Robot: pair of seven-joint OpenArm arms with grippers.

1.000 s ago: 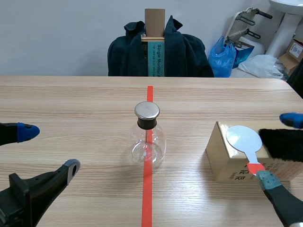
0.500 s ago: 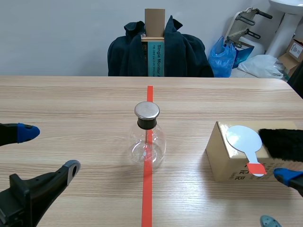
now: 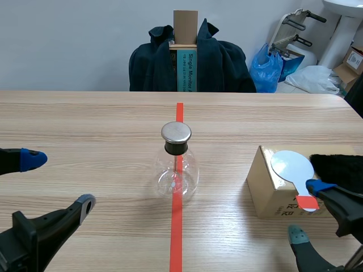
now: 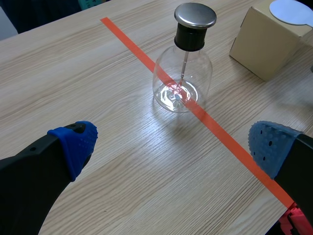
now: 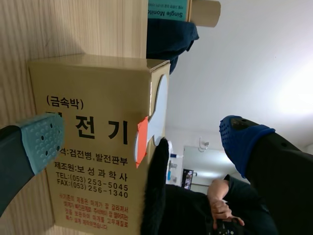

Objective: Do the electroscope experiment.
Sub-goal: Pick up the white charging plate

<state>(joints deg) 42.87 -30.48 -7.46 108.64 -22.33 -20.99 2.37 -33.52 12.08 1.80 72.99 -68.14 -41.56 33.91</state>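
The red handle (image 3: 307,202) sticks straight out past the box's edge. The thin white disc paddle (image 3: 292,166) will stay flat and stiff when I lift it.
The electroscope, a clear glass flask (image 3: 176,170) with a metal cap (image 4: 195,14), stands on the red tape line at mid-table. To its right is a cardboard box (image 3: 266,195). On the box lie a white disc paddle (image 3: 291,166) with a red handle (image 5: 142,139) and a black fur cloth (image 3: 340,170). My right gripper (image 3: 306,209) is open at the box's near right corner, its blue pad (image 3: 315,186) close to the red handle. My left gripper (image 3: 57,180) is open and holds nothing, well left of the flask (image 4: 183,83).
A chair draped with a dark jacket (image 3: 190,62) stands behind the table's far edge, a tall carton (image 3: 185,51) propped on it. Bags and boxes (image 3: 295,65) sit on the floor at the back right. A person's hand (image 5: 220,205) shows beyond the box.
The right gripper dropped from straddling the box, drew back toward the near edge, then turned so its blue pad came up beside the red handle. The left arm stayed put.
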